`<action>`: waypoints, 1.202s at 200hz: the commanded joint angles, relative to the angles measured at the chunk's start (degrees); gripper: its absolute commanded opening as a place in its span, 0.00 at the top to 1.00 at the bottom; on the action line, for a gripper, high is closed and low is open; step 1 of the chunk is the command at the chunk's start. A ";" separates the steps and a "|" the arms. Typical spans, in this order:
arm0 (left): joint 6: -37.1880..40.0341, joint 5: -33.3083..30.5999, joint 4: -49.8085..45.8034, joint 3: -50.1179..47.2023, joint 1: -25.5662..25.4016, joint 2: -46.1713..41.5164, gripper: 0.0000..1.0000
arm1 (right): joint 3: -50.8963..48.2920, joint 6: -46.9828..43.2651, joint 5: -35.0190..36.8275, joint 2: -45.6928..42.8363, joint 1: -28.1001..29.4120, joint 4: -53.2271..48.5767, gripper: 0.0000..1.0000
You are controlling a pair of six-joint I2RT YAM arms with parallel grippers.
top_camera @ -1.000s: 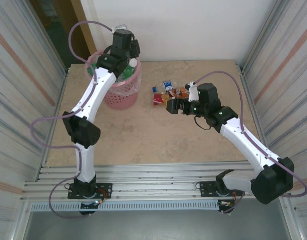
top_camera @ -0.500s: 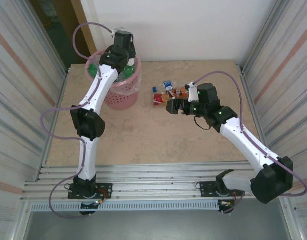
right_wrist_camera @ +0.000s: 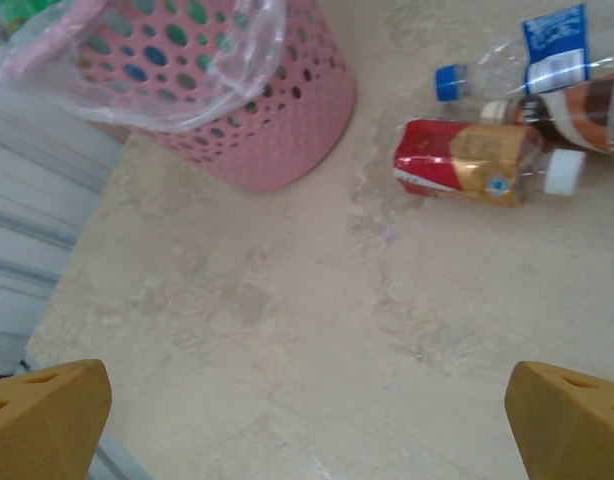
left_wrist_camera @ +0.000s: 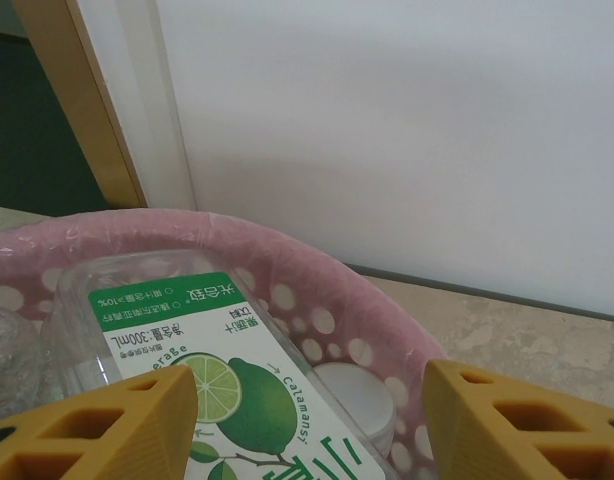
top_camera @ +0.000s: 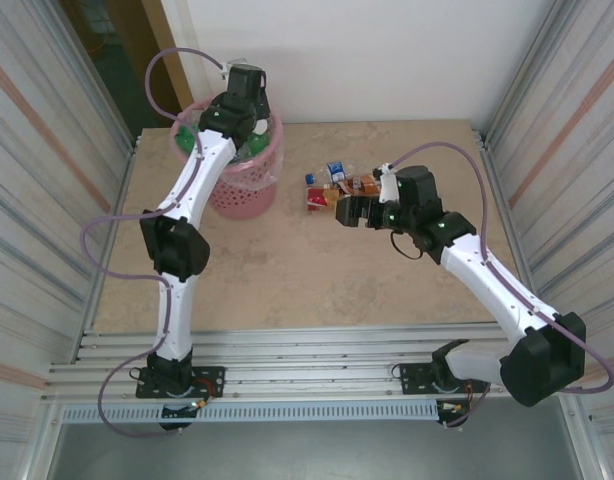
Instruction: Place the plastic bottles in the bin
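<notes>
The brown bottle's wide end (top_camera: pixel 368 184) pokes out past the red-labelled bottle's cap (right_wrist_camera: pixel 564 172), so my right gripper should keep moving toward that end until its fingers are on both sides of it.
The pink lattice bin (top_camera: pixel 245 182) with its liner stands at the back left of the table. My left gripper (top_camera: pixel 245 112) hovers over its mouth, open. In the left wrist view a clear bottle with a green lime label (left_wrist_camera: pixel 217 375) lies inside the bin rim (left_wrist_camera: pixel 322 290), below and between my spread fingers (left_wrist_camera: pixel 117 420), with a white cap (left_wrist_camera: pixel 355 395) beside it. A few bottles (top_camera: pixel 337 183) lie together on the table. My right gripper (top_camera: pixel 345 212) is open just in front of them. Its view shows a red-labelled bottle (right_wrist_camera: pixel 465 160), a brown one (right_wrist_camera: pixel 587 110) and a clear blue-labelled one (right_wrist_camera: pixel 532 55).
Corrugated metal walls close in both sides, with a white wall behind. The bin (right_wrist_camera: pixel 242 110) sits left of the bottle pile with bare beige tabletop (right_wrist_camera: pixel 317 330) between and in front of them. A wooden door frame (left_wrist_camera: pixel 82 110) stands behind the bin.
The left arm has shifted a little to the left over the bin and its elbow has swung inward. The right arm has barely moved.
</notes>
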 commanded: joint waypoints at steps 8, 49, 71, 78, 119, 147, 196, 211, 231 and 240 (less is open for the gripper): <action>-2.01 6.05 -5.16 -0.04 0.61 -0.10 0.38 | 4.60 0.93 3.12 3.17 -3.78 -2.91 0.00; -1.99 10.47 -1.96 2.88 0.61 -5.14 0.32 | 9.08 1.91 6.89 10.51 -7.61 -6.71 0.00; -1.95 11.37 0.99 1.56 0.56 -9.54 0.26 | 11.96 4.65 9.16 15.62 -9.94 -7.89 0.01; -1.92 11.61 1.95 1.03 0.60 -10.93 0.26 | 13.00 5.84 9.17 17.38 -10.63 -7.93 0.01; -0.99 11.37 5.24 -4.52 0.61 -18.87 0.14 | 19.49 11.29 11.23 27.66 -11.00 -7.48 0.02; 0.15 10.63 8.93 -14.21 0.61 -27.35 0.05 | 22.75 15.81 12.78 33.96 -10.84 -5.98 0.02; 0.27 8.63 18.31 -39.74 0.82 -45.99 0.01 | 26.64 21.38 14.79 42.24 -10.74 -3.08 0.02; -0.51 8.38 19.13 -45.66 0.96 -50.75 0.01 | 27.99 22.01 14.71 44.10 -10.42 -2.57 0.02; -1.26 8.72 21.09 -53.67 1.13 -56.83 0.01 | 29.77 22.55 14.40 46.17 -10.22 -2.04 0.02; -1.92 8.58 21.84 -56.91 1.17 -59.38 0.01 | 30.54 22.73 14.51 47.09 -9.99 -2.15 0.02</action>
